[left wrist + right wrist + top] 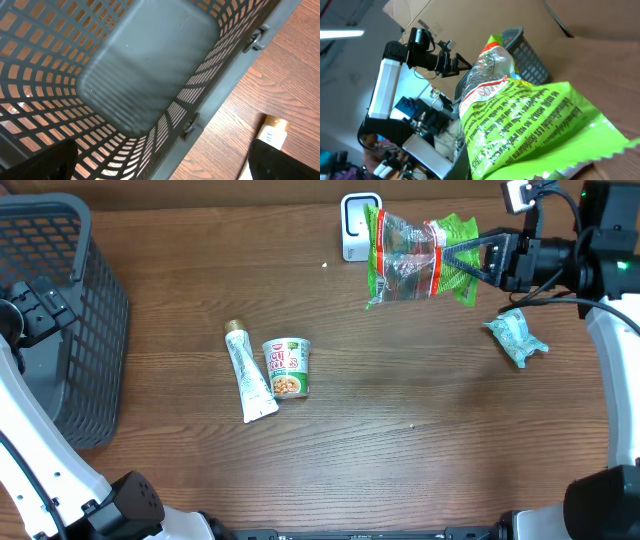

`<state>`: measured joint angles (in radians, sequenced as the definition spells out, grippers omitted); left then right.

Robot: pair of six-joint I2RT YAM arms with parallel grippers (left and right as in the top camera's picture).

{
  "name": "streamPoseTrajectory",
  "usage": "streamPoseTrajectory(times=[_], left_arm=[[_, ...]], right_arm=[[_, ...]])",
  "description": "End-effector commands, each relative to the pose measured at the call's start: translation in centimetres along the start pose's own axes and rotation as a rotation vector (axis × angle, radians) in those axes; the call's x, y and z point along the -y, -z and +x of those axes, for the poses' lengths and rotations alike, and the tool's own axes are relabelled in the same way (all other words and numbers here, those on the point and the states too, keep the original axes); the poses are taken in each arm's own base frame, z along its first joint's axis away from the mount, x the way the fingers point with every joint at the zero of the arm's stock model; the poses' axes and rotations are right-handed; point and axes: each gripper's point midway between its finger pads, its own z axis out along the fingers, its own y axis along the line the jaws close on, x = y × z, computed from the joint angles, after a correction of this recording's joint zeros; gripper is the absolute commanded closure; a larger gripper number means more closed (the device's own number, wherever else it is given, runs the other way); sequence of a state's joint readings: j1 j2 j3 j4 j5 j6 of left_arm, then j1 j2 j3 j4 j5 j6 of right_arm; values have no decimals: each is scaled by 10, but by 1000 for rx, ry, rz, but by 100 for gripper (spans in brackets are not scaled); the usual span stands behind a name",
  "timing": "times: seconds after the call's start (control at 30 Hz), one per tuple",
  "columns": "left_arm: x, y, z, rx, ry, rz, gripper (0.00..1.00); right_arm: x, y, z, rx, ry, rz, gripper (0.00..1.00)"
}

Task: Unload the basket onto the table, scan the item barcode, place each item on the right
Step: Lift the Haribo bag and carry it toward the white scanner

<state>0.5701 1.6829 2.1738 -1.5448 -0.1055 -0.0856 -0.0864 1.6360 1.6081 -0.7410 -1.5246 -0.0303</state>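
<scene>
My right gripper has the snack bag (406, 260) hanging beside the scanner and pointing toward the basket, so it should swing the bag toward the back edge, over the white barcode scanner (356, 226).
A green and clear snack bag (415, 260) hangs above the table, just right of the white barcode scanner (358, 225) at the back edge. My right gripper (470, 258) is shut on the bag's right end. In the right wrist view the green printed side of the bag (530, 120) fills the lower half and hides the fingers. My left gripper (35, 305) is at the far left over the basket, open and holding nothing. In the left wrist view its dark fingertips (280, 162) stand wide apart.
A dark mesh basket (60, 240) stands at the far left; its rim and inside wall (150, 75) fill the left wrist view. A white tube (250, 370) and a cup of noodles (287, 367) lie mid-table. A teal packet (517, 337) lies at the right.
</scene>
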Motion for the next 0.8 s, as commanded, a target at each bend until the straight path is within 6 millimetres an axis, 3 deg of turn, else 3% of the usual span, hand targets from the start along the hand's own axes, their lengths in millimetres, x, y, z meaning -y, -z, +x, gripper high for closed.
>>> streamPoseTrajectory(times=[0.0, 0.3, 0.37, 0.5, 0.6, 0.7, 0.77], left_arm=[[1, 8, -3, 26, 0, 5, 0], [1, 8, -3, 26, 0, 6, 0], [1, 8, -3, 26, 0, 5, 0], [1, 8, -3, 26, 0, 5, 0], [1, 8, -3, 26, 0, 5, 0], [1, 8, -3, 26, 0, 6, 0], [1, 8, -3, 26, 0, 6, 0]], right_arm=[[-33, 2, -13, -1, 68, -43, 97], [-30, 2, -18, 2, 72, -25, 97], [-12, 2, -18, 21, 20, 72, 96], [56, 1, 1, 15, -137, 484, 96], [82, -1, 15, -23, -152, 690, 96], [114, 9, 24, -43, -123, 1018, 97], [122, 14, 23, -45, -74, 1150, 97]])
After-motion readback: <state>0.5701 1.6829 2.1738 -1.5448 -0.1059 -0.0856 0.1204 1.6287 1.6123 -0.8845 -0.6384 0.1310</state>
